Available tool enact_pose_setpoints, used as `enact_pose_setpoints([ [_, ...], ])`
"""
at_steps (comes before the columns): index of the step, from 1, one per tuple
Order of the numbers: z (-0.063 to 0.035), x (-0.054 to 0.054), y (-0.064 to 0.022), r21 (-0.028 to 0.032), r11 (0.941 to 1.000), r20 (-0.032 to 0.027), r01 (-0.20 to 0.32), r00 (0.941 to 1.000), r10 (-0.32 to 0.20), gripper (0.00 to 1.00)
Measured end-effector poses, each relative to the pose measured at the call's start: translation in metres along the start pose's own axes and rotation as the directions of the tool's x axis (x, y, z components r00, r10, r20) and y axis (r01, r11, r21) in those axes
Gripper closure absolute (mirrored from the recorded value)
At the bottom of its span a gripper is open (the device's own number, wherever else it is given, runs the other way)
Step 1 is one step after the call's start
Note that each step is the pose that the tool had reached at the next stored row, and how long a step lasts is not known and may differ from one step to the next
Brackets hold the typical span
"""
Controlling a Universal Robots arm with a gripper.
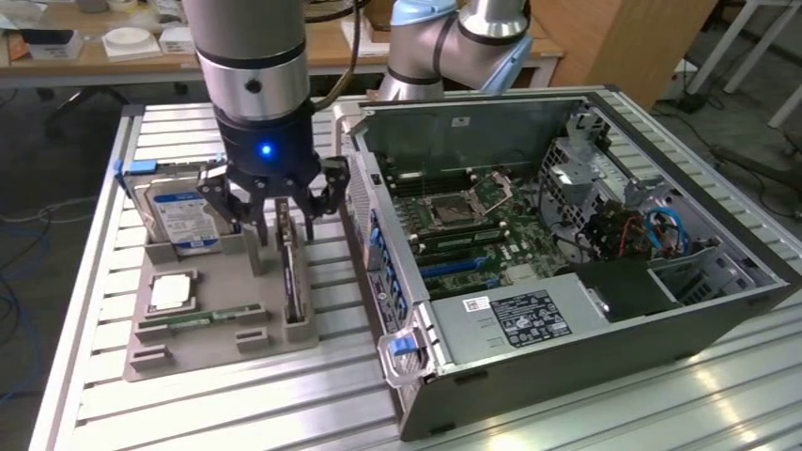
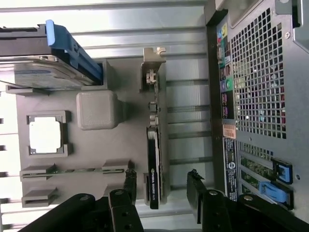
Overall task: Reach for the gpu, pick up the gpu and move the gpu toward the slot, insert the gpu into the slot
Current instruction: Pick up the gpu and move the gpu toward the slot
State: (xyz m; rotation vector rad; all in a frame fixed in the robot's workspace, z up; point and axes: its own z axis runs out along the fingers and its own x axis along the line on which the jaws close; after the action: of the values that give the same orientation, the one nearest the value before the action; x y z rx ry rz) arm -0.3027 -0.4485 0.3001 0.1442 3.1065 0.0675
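Observation:
The gpu (image 1: 293, 272) will slide straight up when I lift it and the grey holder tray will stay behind, because the gpu is standing in open-topped end sockets (image 1: 299, 329).
The gpu (image 1: 292, 277) stands on edge in a groove of the grey holder tray (image 1: 213, 352), left of the open computer case in the exterior view. In the wrist view the gpu (image 2: 155, 145) shows as a thin card with a black cooler and a silver end bracket (image 2: 152, 65). My gripper (image 1: 278, 211) hangs open just over the card's top edge. Its dark fingers (image 2: 129, 182) stand one on each side of the card, clear of it, with the gripper (image 2: 161, 186) centred near the cooler end. The slot (image 1: 457, 268) is one of the blue connectors on the motherboard inside the case.
The tray also holds a blue-labelled hard drive (image 1: 179, 211), a processor chip (image 1: 169, 291) and a small green memory stick (image 1: 201, 319). The open case (image 1: 701, 310) stands close on the exterior view's right, its perforated rear panel (image 2: 260, 72) beside the gpu. My own arm's base (image 1: 452, 42) is behind.

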Motion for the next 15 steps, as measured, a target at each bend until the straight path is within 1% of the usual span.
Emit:
enact_pose_setpoints([
  [7, 0.0122, 0.001, -0.0007, -0.0007, 1.0, 0.0084, -0.004, 1.0, 0.004, 0.45],
  [11, 0.0195, 0.002, -0.0011, -0.0009, 1.0, 0.0119, -0.006, 0.9999, 0.006, 0.45],
  [15, 0.0263, 0.009, -0.002, -0.0012, 1.0, 0.016, -0.007, 0.9998, 0.007, 0.45],
])
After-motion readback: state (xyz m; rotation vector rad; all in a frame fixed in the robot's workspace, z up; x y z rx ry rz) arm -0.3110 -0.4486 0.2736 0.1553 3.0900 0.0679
